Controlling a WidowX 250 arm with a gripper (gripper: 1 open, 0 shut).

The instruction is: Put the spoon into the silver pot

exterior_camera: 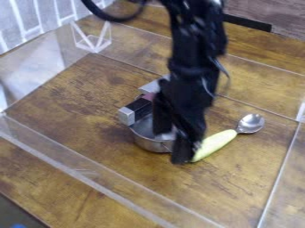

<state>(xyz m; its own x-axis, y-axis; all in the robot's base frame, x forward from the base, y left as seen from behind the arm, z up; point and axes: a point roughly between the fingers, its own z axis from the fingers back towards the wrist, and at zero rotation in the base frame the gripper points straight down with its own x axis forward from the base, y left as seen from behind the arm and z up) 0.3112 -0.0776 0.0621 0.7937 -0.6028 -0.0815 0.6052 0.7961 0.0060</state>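
My gripper carries on going toward the handle's middle (219,141) and closes there. My fingers are apart, and the spoon's yellow-green handle (212,146) lies clear of the silver pot.
The spoon lies on the wooden table right of the pot, with its yellow-green handle (216,142) pointing toward the pot and its shiny bowl (249,123) at the far end. The silver pot (144,140) stands just left of it, mostly hidden behind the arm. My gripper (174,137), blurred by motion, points down with its dark fingers (184,150) apart and nothing between them. It hangs low over the pot's right side, at the handle's near end. I cannot tell whether it touches the spoon.
A flat grey slab (135,110) with a purplish end rests against the pot's far rim, mostly hidden by the arm. Clear plastic walls (71,165) fence the wooden table on all sides. A white brick wall is at the back left.
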